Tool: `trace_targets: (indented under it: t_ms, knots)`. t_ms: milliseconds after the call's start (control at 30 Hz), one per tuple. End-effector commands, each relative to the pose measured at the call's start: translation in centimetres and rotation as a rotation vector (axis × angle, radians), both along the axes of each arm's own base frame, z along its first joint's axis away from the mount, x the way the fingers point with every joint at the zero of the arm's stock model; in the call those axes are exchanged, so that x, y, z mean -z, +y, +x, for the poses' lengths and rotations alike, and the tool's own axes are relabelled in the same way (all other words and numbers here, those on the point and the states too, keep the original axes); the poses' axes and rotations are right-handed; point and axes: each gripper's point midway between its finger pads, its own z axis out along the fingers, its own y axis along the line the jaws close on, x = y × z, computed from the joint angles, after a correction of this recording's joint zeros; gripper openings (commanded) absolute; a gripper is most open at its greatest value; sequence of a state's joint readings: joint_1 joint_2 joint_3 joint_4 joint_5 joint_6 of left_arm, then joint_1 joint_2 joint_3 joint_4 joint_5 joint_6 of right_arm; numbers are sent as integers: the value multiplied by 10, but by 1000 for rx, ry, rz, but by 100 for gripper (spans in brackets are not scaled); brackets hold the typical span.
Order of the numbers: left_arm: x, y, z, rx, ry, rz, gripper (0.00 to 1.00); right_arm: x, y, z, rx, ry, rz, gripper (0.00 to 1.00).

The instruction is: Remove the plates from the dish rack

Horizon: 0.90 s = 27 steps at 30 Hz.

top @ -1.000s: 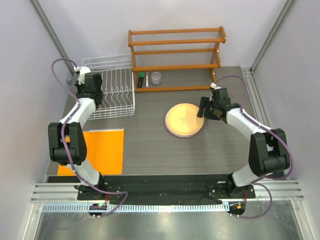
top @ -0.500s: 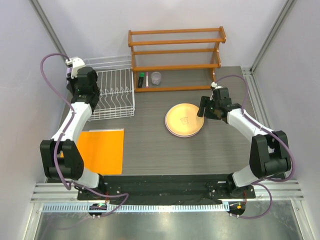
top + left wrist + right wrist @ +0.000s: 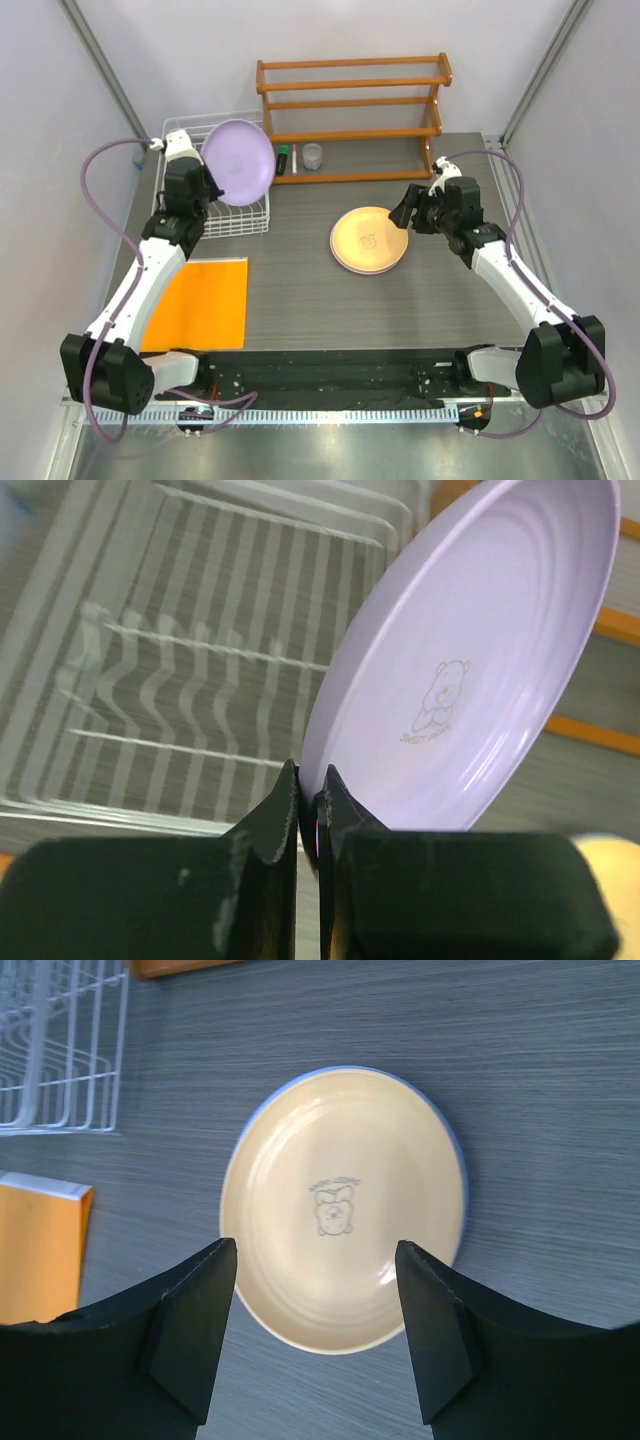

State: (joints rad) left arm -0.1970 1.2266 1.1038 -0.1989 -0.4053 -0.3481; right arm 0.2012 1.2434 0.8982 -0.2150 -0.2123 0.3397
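The lavender plate (image 3: 238, 162) in my left gripper is far from the stack, so next I bring its free rim to my right gripper to lower onto the stack (image 3: 368, 241).
My left gripper (image 3: 205, 186) is shut on the rim of the lavender plate (image 3: 238, 162) and holds it tilted above the white wire dish rack (image 3: 235, 220). In the left wrist view the plate (image 3: 470, 670) rises from between my fingers (image 3: 278, 815), bear mark facing me, with the rack (image 3: 170, 670) below and no plates in its slots. The yellow plate (image 3: 368, 237) lies on top of a stack on the table; a blue rim (image 3: 452, 1140) shows under it in the right wrist view. My right gripper (image 3: 404, 211) is open, above the stack's right edge. The pink plate is hidden.
An orange-brown wooden shelf (image 3: 352, 100) stands at the back, with a small clear cup (image 3: 313, 156) and a green-capped marker (image 3: 283, 160) beneath it. An orange mat (image 3: 200, 300) lies at the front left. Grey walls close both sides.
My left arm has lifted the lavender plate up out of the rack, and it now shows above the rack. My right gripper has drawn back slightly from the yellow plate.
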Motion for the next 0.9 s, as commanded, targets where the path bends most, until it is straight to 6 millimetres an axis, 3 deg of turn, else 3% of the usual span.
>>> trace_targets:
  t_ms: [0,33,233,533,733,833,867]
  knots:
    - [13,-81,-7,298,16,-312,0,-31,37,-5,-111,-92,188,70]
    - [18,-100,-13,354,36,-354,0,-33,42,-5,-121,-95,196,70]
    - [41,-157,-30,509,110,-418,0,-38,68,-9,-181,-98,213,71]
    - [71,-203,-47,594,197,-425,0,-30,86,-5,-212,-86,217,71]
    - [77,-230,-59,647,218,-420,0,-5,88,3,-200,-28,190,71]
    - [74,-234,-63,667,203,-427,0,3,88,6,-201,-8,172,55]
    - [71,-234,-64,673,193,-429,0,5,87,6,-199,-6,168,33]
